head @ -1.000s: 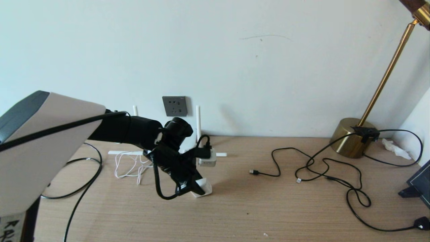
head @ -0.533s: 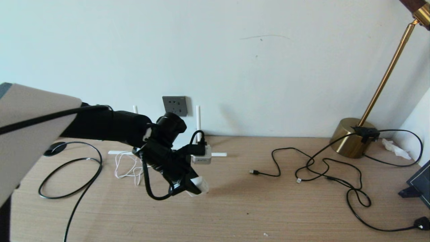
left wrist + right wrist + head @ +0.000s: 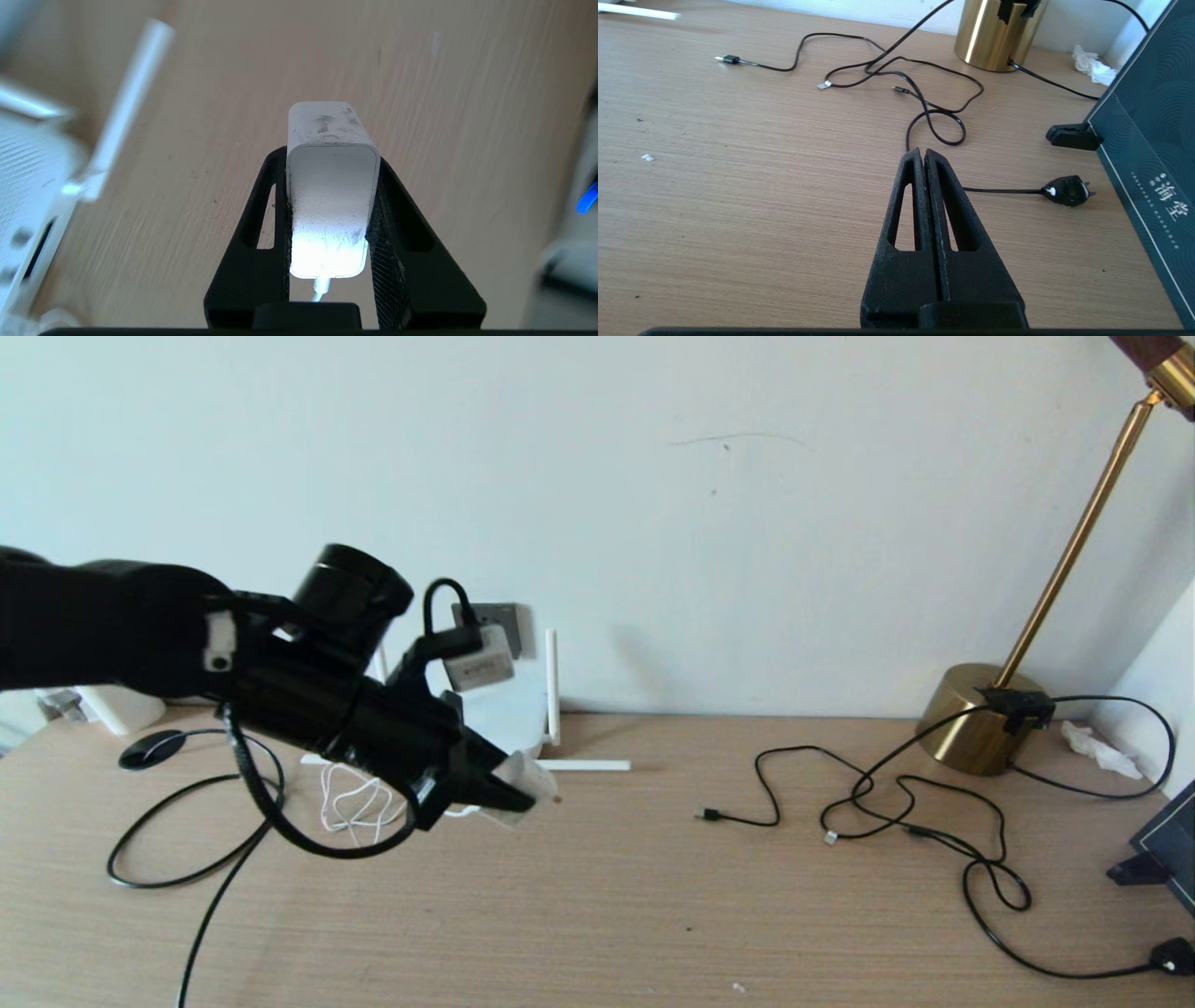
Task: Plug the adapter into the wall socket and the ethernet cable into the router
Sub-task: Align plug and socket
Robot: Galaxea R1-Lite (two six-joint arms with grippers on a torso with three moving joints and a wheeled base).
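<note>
Next, my left gripper pulls back and tilts up, because the adapter in my left gripper points down at the table and needs to face the wall socket.
My left gripper is shut on the small white adapter and holds it in the air above the table, in front of the router. In the left wrist view the adapter sits squeezed between both black fingers, its thin white cord trailing back to the table. The dark grey wall socket is partly hidden behind my wrist. The white router stands below it, one antenna upright. The thick black ethernet cable loops at the table's left. My right gripper hovers shut and empty over the table's right side.
Thin black cords sprawl across the right half of the table, ending in a black plug. A brass lamp base stands at the back right, a dark box at the right edge. A white cylinder lies at the far left.
My left arm has lifted the adapter off the table and swung up and to the left, uncovering the router. The right arm has not moved.
</note>
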